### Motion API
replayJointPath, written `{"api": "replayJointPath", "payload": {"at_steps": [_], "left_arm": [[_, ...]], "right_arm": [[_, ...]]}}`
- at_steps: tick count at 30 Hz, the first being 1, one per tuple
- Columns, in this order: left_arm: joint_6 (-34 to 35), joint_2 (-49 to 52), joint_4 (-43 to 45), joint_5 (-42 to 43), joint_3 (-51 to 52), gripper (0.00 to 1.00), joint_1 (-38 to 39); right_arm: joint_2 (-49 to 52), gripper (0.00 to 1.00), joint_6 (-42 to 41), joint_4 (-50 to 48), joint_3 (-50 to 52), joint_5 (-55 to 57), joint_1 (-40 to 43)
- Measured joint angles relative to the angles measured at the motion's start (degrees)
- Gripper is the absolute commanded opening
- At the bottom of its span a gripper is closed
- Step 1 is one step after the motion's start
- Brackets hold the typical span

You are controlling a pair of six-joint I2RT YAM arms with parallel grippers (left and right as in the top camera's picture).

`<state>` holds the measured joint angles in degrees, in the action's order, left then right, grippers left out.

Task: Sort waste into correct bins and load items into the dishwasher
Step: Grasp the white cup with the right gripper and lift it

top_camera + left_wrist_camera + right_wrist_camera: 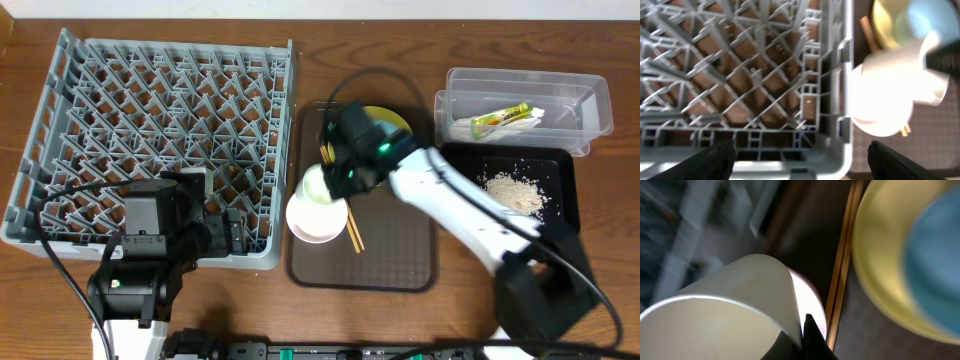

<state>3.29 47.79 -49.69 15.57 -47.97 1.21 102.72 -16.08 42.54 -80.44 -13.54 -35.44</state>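
The grey dish rack is under my left gripper while my right gripper pinches the small white cup's rim point(740, 304), so next I take the cup's base point(314, 184) with my left gripper.
My right gripper point(338, 172) is shut on the rim of the small white cup point(317, 184), one finger inside and one outside; in the right wrist view the cup point(725, 315) fills the lower left over the white bowl point(812, 297). The white bowl point(317, 220) sits on the brown tray. Chopsticks point(842, 270) lie beside the pale-yellow plate point(880, 255), which holds the light-blue bowl point(940, 255). My left gripper point(800, 162) stands open over the front right corner of the grey dish rack point(740, 75), holding nothing.
The brown serving tray point(400, 250) lies right of the rack point(150, 130). A clear tub point(580, 95) at the back right holds a green-and-yellow wrapper point(500, 118). A black tray point(562, 170) holds rice scraps point(515, 190).
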Motion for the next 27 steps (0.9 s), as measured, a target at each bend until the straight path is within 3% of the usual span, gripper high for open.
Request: {"api": "replayJointPath", "payload": {"at_steps": [4,10,12,18,27], "left_arm": [[2.5,0.8,5.4,5.7,0.0,0.88,0.0],[4.4,7.4,17.3,20.4,-0.3,0.87,0.0],[4.6,11.2,25.4,31.0,-0.5,0.87,0.0],[5.1,16.1,37.9,50.3,-0.6,0.87,0.0],[5.4,16.5,45.5,65.1,-0.6,0.85,0.0]], "right_arm": [[-7.0,0.01,0.0,-1.3,-3.0,-7.8,7.1],[-6.8,0.01,0.0,-3.0,-3.2,-26.1,13.0],[-6.8,0.01,0.0,-4.1,-3.2,-33.1,13.3],[-6.8,0.01,0.0,-6.4,-3.2,-46.1,13.2],[-6.8,0.01,0.0,-7.1,-3.2,-57.3,13.0]]}}
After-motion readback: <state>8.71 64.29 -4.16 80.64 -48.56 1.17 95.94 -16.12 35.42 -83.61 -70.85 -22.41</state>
